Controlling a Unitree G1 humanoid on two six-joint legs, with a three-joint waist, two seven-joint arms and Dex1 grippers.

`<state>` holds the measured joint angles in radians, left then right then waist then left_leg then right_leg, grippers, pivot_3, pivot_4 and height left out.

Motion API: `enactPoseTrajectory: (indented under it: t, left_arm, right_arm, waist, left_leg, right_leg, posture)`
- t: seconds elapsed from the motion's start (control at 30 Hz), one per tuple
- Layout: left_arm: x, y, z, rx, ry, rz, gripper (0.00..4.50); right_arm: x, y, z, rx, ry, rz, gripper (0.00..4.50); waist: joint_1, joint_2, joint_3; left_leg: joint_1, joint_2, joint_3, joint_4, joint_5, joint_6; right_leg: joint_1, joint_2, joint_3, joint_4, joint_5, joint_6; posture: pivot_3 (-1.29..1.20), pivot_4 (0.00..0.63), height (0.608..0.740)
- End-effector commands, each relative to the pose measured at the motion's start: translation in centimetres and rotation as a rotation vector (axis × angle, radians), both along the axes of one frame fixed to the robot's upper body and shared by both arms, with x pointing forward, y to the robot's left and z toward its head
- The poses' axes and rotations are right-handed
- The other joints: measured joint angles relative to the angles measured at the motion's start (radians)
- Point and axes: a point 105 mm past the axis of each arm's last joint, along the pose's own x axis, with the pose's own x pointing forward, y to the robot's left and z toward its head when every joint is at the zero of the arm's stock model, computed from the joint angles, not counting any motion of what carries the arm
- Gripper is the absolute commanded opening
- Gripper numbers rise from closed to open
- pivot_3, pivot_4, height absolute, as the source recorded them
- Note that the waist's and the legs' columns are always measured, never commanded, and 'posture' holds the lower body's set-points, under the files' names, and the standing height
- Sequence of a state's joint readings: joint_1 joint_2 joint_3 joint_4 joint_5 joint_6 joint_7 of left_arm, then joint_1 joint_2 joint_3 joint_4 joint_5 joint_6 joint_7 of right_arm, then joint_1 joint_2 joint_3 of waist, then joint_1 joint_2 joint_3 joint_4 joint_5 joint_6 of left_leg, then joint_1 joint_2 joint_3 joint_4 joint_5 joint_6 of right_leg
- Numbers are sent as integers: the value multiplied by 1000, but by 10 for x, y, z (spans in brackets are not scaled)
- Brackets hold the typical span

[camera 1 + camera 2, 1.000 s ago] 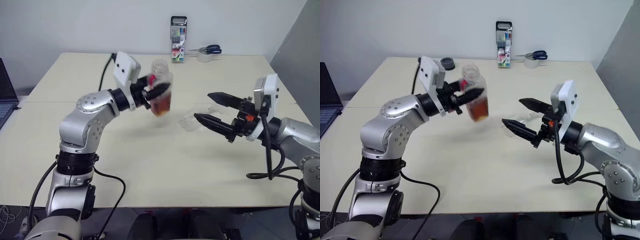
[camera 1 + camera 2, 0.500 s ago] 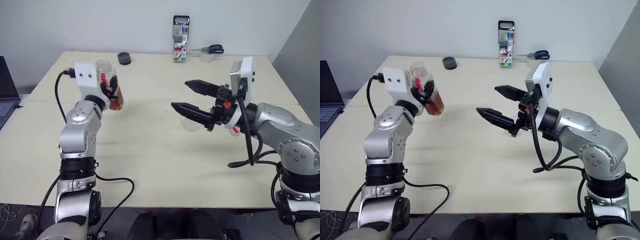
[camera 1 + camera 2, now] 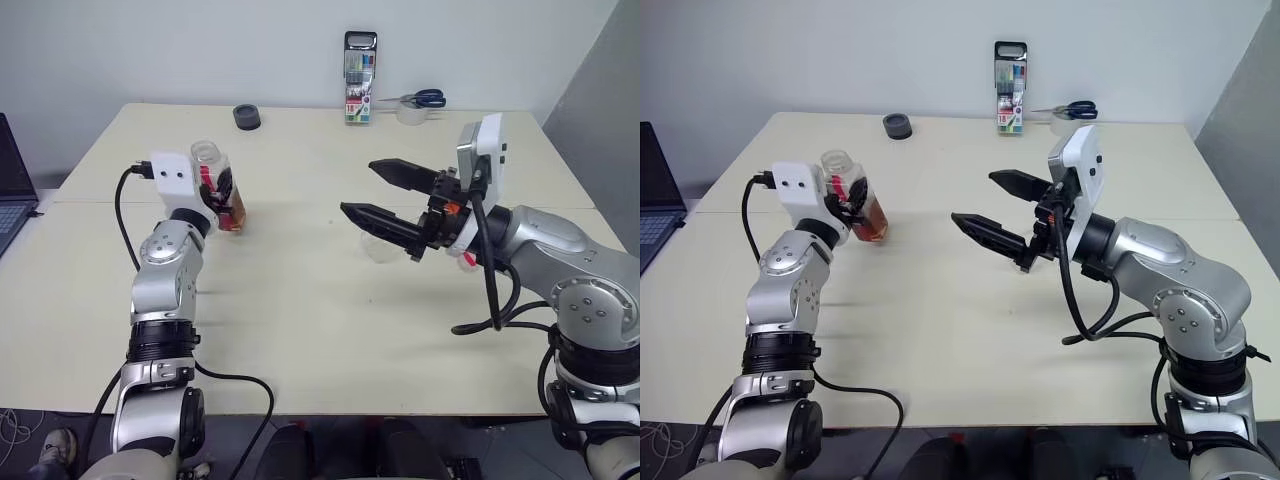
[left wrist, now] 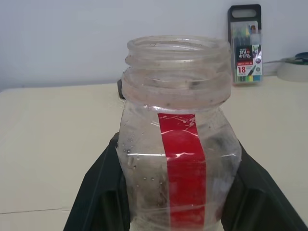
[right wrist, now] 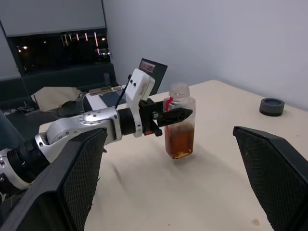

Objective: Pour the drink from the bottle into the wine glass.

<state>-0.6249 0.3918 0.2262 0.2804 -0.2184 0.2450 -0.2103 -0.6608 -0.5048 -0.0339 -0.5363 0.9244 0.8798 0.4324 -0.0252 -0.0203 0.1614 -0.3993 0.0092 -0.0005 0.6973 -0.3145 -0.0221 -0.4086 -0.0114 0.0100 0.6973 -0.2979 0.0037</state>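
Note:
I should have my left gripper leave the bottle and my right gripper stand the wine glass (image 3: pixel 380 248) up by its stem before pouring, because the wine glass is lying on its side.
My left gripper (image 3: pixel 226 192) is shut on the bottle (image 3: pixel 218 190), a clear, uncapped bottle with a red label strip (image 4: pixel 181 163). It holds the bottle upright, low over the table's left side. The reddish-brown drink (image 5: pixel 179 139) fills the bottle's lower part. Whether the base touches the table I cannot tell. My right gripper (image 3: pixel 358 187) hangs open over the middle of the table, well apart from the bottle. The wine glass (image 3: pixel 380 248) shows as a clear shape on the table behind the lower right finger; it is mostly hidden and looks to lie on its side.
At the table's far edge stand a pack of markers (image 3: pixel 359 63), scissors (image 3: pixel 420 98) and a tape roll (image 3: pixel 408 113). A black round disc (image 3: pixel 246 117) lies at the back left. A laptop (image 3: pixel 10 195) sits at the left edge, a grey panel (image 3: pixel 600 110) on the right.
My left arm has carried the bottle to the left and down, turning it from tilted to upright. The right gripper has shifted a little to the left and stays open.

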Motion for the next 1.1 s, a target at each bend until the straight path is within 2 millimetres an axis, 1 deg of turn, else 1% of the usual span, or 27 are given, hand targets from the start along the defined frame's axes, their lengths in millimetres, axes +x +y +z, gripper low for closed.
enactPoseTrajectory:
  t: [0.03, 0.13, 0.23, 0.27, 0.43, 0.5, 0.7, 0.87, 1.0, 1.1]
  left_arm:
    - [-2, 0, 13, 10, -67, -8, 1834]
    - [-2, 0, 5, 1, -48, -10, 1834]
    - [-2, 3, 2, -16, -43, -8, 1834]
    - [-2, 3, 2, -31, -41, -11, 2539]
    - [-2, 7, 1, -40, -36, -7, 3984]
    - [-3, 7, -1, -37, -31, -6, 4488]
    - [-9, 9, -13, -23, 21, -3, 4488]
    - [-25, 10, -25, -22, 72, 11, 4488]
    - [-44, 3, -41, -27, 144, -23, 4488]
    - [-65, -9, -55, 44, 218, -82, 4488]
  right_arm:
    - [-5, 0, 15, 17, -66, -2, 4481]
    - [-4, -1, 15, 19, -69, -11, 4481]
    - [-3, -3, 15, 19, -68, -21, 4481]
    - [-3, -3, 15, 18, -67, -23, 4500]
    - [-1, -5, 15, 16, -68, -34, 4500]
    - [-1, -5, 15, 15, -67, -37, 4500]
    - [0, -6, 13, 17, -64, -45, 4500]
    - [0, -8, 7, 16, -50, -63, 4500]
    - [-4, -18, -8, 9, -10, -114, 4500]
    - [-8, -27, -25, -10, 30, -166, 4500]
  waist:
    - [0, 0, 0]
    - [0, 0, 0]
    - [0, 0, 0]
    - [0, 0, 0]
    - [0, 0, 0]
    - [0, 0, 0]
    - [-2, 0, 0]
    - [-1, -1, -1]
    - [-1, -1, -1]
    - [-1, -1, -1]
  left_leg:
    - [0, 0, 0, 0, 0, 0]
    - [0, 0, 0, 0, 0, 0]
    - [0, 0, 0, 0, 0, 0]
    - [0, 0, 0, 0, 0, 0]
    - [0, 0, 0, 0, 0, 0]
    - [0, 0, 0, 0, 0, 0]
    - [0, 0, 0, 0, 0, 0]
    - [0, 0, 0, 0, 0, 0]
    - [0, 0, 0, 0, 0, 0]
    - [0, 0, 0, -1, 0, 1]
  right_leg:
    - [0, 0, 0, 0, 0, 0]
    - [0, 0, 0, 0, 0, 0]
    - [0, 0, 0, 0, 0, 0]
    - [0, 0, 0, 0, 0, 0]
    - [0, 0, 0, 0, 0, 0]
    - [0, 0, 0, 0, 0, 0]
    - [0, 0, 0, 0, 0, 0]
    - [0, 0, 0, 0, 0, 0]
    - [0, -1, 0, 0, 0, 0]
    - [0, -1, 0, 0, 0, 0]
  posture:
    - [0, 150, 740]
    - [0, 150, 740]
    - [0, 150, 740]
    - [0, 150, 740]
    - [0, 150, 740]
    - [0, 150, 740]
    - [0, 150, 740]
    - [0, 150, 740]
    - [0, 150, 740]
    - [0, 150, 740]
